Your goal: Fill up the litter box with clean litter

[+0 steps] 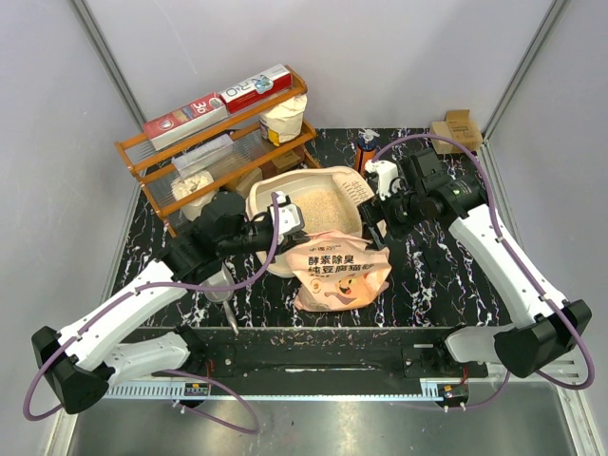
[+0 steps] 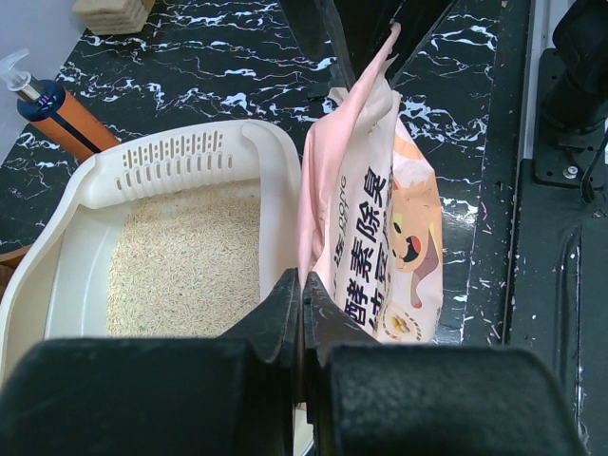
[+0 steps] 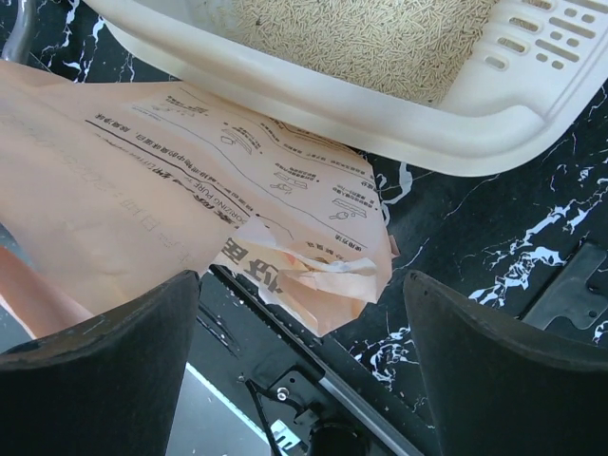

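The bag's torn corner (image 3: 325, 283) hangs loose below my open right gripper. I should reach down again and grab the bag's side edge (image 3: 384, 249) before my left gripper moves.
The cream litter box (image 1: 261, 201) sits mid-table with tan clean litter (image 1: 318, 204) spread over its floor; its slotted end points to the back right. The peach-orange bag (image 1: 337, 271) stands against its near rim. My left gripper (image 1: 302, 237) is shut on the bag's upper edge (image 2: 313, 256), beside the box rim (image 2: 275, 152) and the litter (image 2: 180, 256). My right gripper (image 1: 373, 228) is open and empty, hovering over the bag's torn corner (image 3: 313, 275) just off the box rim (image 3: 380, 109). Litter also shows in the right wrist view (image 3: 361, 38).
An orange wooden rack (image 1: 142, 176) with boxes and white sacks stands at the back left. An orange and blue pump bottle (image 1: 365, 150) stands behind the box. A cardboard box (image 1: 456, 128) lies at the back right. A metal scoop (image 1: 226, 290) lies left of the bag.
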Robot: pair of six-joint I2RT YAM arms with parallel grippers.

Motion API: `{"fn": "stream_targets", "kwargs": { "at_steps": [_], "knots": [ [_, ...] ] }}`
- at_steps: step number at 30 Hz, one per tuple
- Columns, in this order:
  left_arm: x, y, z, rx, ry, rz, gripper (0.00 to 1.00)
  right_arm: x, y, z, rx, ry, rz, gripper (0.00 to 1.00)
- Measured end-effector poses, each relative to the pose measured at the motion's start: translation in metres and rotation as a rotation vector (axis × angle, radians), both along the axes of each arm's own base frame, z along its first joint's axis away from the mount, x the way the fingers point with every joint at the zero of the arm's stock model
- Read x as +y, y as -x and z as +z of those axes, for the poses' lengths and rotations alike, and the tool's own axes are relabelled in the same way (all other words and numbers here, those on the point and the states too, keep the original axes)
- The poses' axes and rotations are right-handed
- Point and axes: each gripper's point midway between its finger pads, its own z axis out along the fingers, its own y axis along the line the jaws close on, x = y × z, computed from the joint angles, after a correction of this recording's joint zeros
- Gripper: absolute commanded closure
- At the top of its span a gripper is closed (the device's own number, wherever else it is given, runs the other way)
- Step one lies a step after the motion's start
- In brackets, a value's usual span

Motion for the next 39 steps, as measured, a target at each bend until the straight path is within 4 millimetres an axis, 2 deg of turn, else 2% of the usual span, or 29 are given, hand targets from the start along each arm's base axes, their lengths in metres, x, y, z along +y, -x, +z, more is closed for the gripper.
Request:
{"fn": "stream_targets", "kwargs": {
  "at_steps": [13,21,25,29,31,35,39],
  "knots": [
    [0.001,0.0,0.001,-0.003,0.009,0.005,1.0,0.0,0.004,-0.007,0.048,0.001,-0.021,0.08],
    [0.006,-0.002,0.001,0.005,0.019,0.026,1.0,-0.002,-0.001,-0.033,0.115,0.059,-0.04,0.09],
    [0.008,-0.004,-0.002,0.013,0.018,0.039,1.0,-0.005,-0.002,-0.045,0.144,0.083,-0.058,0.05],
    [0.009,-0.005,-0.004,0.016,0.021,0.044,1.0,-0.003,-0.003,-0.051,0.173,0.085,-0.088,0.03],
    [0.009,-0.004,-0.004,0.019,0.022,0.044,1.0,-0.001,-0.005,-0.053,0.189,0.083,-0.104,0.05],
    [0.01,-0.005,-0.004,0.016,0.024,0.049,1.0,0.004,-0.01,-0.051,0.202,0.071,-0.113,0.06],
    [0.011,-0.005,-0.003,0.01,0.03,0.051,1.0,0.009,-0.017,-0.034,0.172,0.041,-0.104,0.07]
  ]
}}
